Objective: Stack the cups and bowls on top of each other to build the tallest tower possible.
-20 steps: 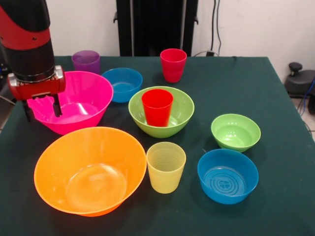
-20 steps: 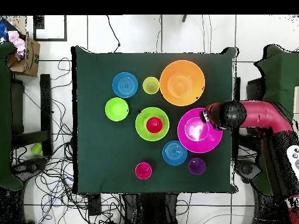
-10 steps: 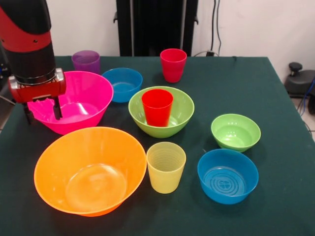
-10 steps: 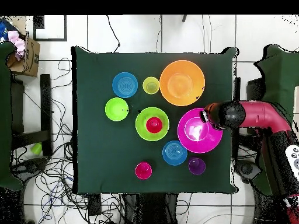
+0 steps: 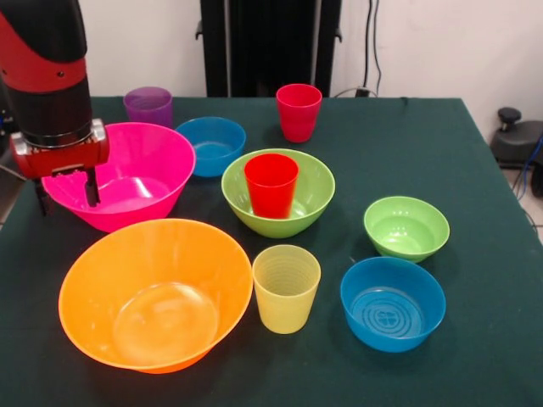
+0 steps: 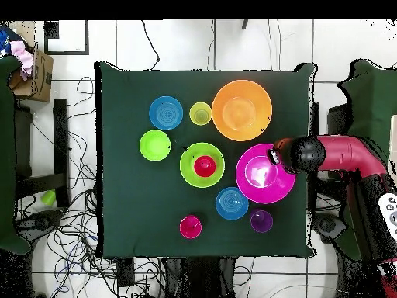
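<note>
The wide hot pink bowl (image 5: pixel 134 176) will tip and its opposite side will dip when I lift it, because my gripper straddles just one edge (image 5: pixel 65 188) of it.
My gripper (image 5: pixel 64 197) is open at the left rim of the hot pink bowl (image 5: pixel 136 170), one finger inside the bowl and one outside it; from above it (image 6: pixel 273 155) sits at that bowl's (image 6: pixel 265 182) edge. The bright red cup (image 5: pixel 271 185) stands in the medium green bowl (image 5: pixel 310 191) at mid-table. The large orange bowl (image 5: pixel 157 292) and ribbed yellow cup (image 5: pixel 286 287) are in front. The purple cup (image 5: pixel 148 106), pinkish-red cup (image 5: pixel 299 111) and a blue bowl (image 5: pixel 211 144) stand behind. A small green bowl (image 5: pixel 406 227) and another blue bowl (image 5: pixel 393 303) sit right.
The dark green table (image 5: pixel 399 144) ends just left of the pink bowl, close to my gripper. A black device (image 5: pixel 517 136) stands off the right edge. From above, a cardboard box (image 6: pixel 35 74) and many cables (image 6: pixel 77 240) lie on the floor.
My gripper has shifted slightly left along the pink bowl's rim. Nothing else moved.
</note>
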{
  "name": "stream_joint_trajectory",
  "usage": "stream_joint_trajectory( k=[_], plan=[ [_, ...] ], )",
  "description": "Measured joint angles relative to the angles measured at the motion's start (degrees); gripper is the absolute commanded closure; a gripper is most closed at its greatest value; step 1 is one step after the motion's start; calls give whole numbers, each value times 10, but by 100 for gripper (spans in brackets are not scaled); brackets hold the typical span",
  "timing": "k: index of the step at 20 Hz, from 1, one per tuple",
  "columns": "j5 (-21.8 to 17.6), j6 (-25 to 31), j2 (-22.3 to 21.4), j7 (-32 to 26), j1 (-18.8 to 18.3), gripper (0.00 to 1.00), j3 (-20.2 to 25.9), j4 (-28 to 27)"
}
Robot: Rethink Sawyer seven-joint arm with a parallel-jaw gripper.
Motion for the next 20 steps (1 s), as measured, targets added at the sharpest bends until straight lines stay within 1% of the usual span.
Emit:
stream_joint_trajectory(
  k=[7,12,20],
  plan=[
    [-27,0,0,-19,-5,0,-8,0],
    [-29,0,0,-27,-15,0,-12,0],
    [-29,-1,0,-27,-28,0,-35,5]
  ],
)
